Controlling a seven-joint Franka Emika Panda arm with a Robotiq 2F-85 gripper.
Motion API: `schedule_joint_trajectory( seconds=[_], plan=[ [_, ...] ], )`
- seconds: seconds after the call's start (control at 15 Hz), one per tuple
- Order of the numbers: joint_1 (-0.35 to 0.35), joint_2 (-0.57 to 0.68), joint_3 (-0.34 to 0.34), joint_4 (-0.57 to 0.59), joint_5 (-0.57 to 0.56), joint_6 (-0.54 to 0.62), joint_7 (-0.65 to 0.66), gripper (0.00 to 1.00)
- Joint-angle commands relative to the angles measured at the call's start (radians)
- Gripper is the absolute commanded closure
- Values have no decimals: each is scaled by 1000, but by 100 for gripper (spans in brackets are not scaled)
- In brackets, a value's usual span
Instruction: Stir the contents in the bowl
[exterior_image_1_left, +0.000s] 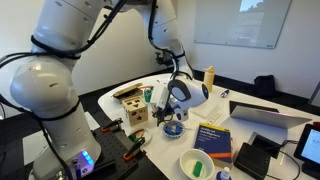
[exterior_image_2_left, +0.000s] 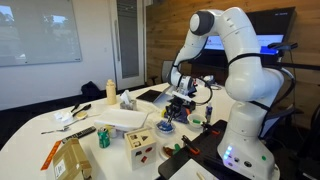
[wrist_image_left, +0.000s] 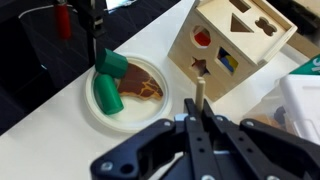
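Observation:
The wooden stick is pointing toward the wooden box (wrist_image_left: 226, 42), off to the side of the blue bowl. My gripper should therefore swing back over the bowl's contents (exterior_image_1_left: 174, 129) before it lets go of the stick.
The small blue bowl (exterior_image_1_left: 172, 128) sits on the white table beside the wooden box, off to the side of my gripper; it also shows in an exterior view (exterior_image_2_left: 167, 128). My gripper (exterior_image_1_left: 176, 104) hangs a little to the side of it, seen also in an exterior view (exterior_image_2_left: 181, 101). In the wrist view the gripper (wrist_image_left: 200, 120) is shut on a thin pale wooden stick (wrist_image_left: 200, 95) that pokes out past the fingertips. The blue bowl does not show in the wrist view.
A wooden shape-sorter box (exterior_image_1_left: 133, 108) (wrist_image_left: 235, 45) stands close by. A larger white bowl (wrist_image_left: 92, 112) with green pieces and brown contents lies beside it, also in an exterior view (exterior_image_1_left: 196, 163). A blue book (exterior_image_1_left: 212, 138), a laptop (exterior_image_1_left: 268, 115) and a yellow bottle (exterior_image_1_left: 209, 76) sit around.

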Motion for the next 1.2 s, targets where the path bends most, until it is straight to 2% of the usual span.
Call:
schedule_joint_trajectory(
  seconds=[0.0, 0.33, 0.6, 0.87, 1.13],
  plan=[
    [-10, -46, 24, -20, 21, -25, -24, 98],
    [22, -143, 36, -36, -5, -57, 0, 98],
    [53, -211, 35, -22, -56, -22, -6, 98],
    [50, -172, 27, 7, -117, 21, -17, 98],
    [27, -82, 21, 49, -188, 53, -39, 98]
  ],
)
